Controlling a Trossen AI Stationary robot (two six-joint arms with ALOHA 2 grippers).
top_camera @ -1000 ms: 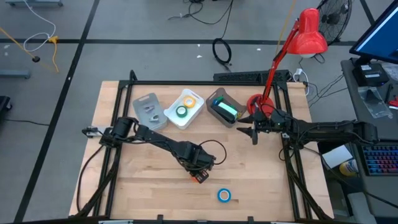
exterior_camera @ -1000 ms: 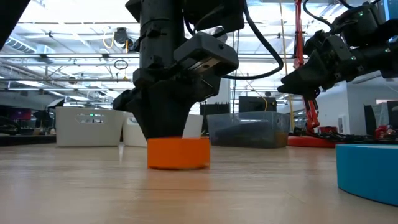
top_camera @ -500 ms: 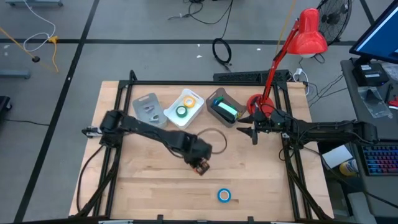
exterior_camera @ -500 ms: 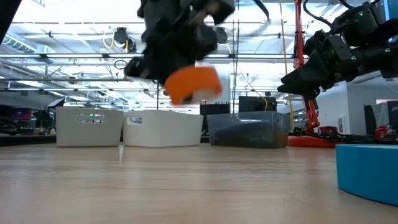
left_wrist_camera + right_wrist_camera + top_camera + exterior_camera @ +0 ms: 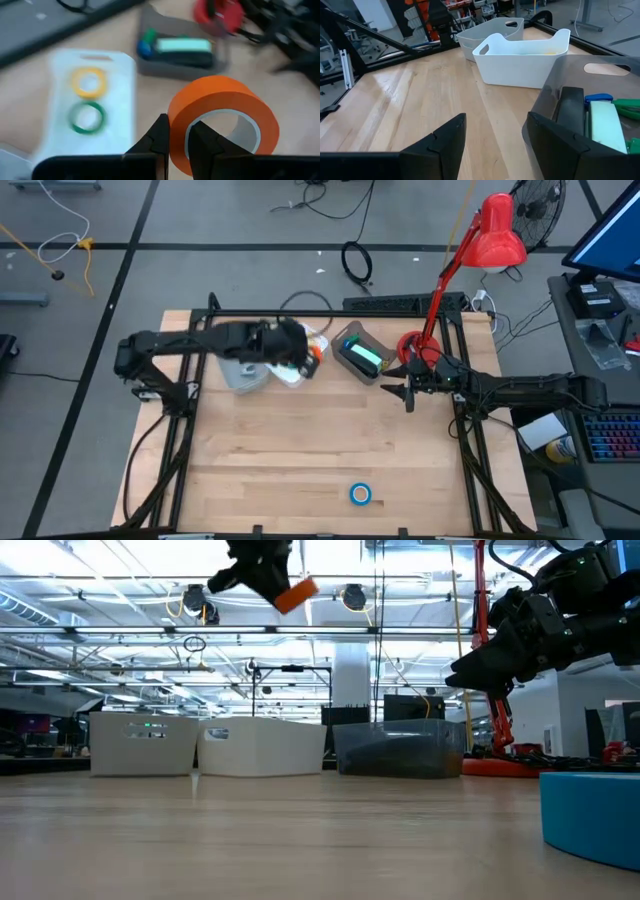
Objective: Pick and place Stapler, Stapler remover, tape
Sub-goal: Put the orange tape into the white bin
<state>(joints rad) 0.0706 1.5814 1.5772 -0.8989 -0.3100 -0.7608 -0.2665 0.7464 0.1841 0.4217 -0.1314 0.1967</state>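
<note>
My left gripper should keep going down and let go on the open part of the white bin's bottom beside the yellow and green rolls (image 5: 119,102), because the orange roll (image 5: 225,93) is clear above the bin.
My left gripper (image 5: 179,142) is shut on an orange tape roll (image 5: 222,120) high above the table, over the white bin (image 5: 125,90); the roll also shows in the low view (image 5: 295,595). A yellow roll (image 5: 89,82) and a green roll (image 5: 87,117) lie flat in that bin. A blue roll (image 5: 360,494) lies flat near the table's near edge. The mint-and-black stapler (image 5: 182,50) lies in the dark bin (image 5: 350,340) beside small blue and green pieces; I cannot tell whether these are the stapler remover. My right gripper (image 5: 405,392) hovers open by the dark bin. My left gripper pinches the orange roll's wall (image 5: 180,125), one finger (image 5: 202,145) inside the ring's hole and the other (image 5: 161,137) on its outer face. The fingers slant downward from above. The roll is lifted clear and tilted, its hole facing partly up.
A grey bin (image 5: 240,375) stands left of the white one, partly under my left arm. A red desk lamp (image 5: 495,235) rises from the far right corner. Black frame rails (image 5: 190,430) run along the table's sides. Bare wood lies between the bins and the blue roll.
My left gripper has risen from the table's middle with the orange roll and swung toward the far edge, over the white bin, tipping less steeply downward. The roll, first flat on the wood, is now lifted clear and tilted.
</note>
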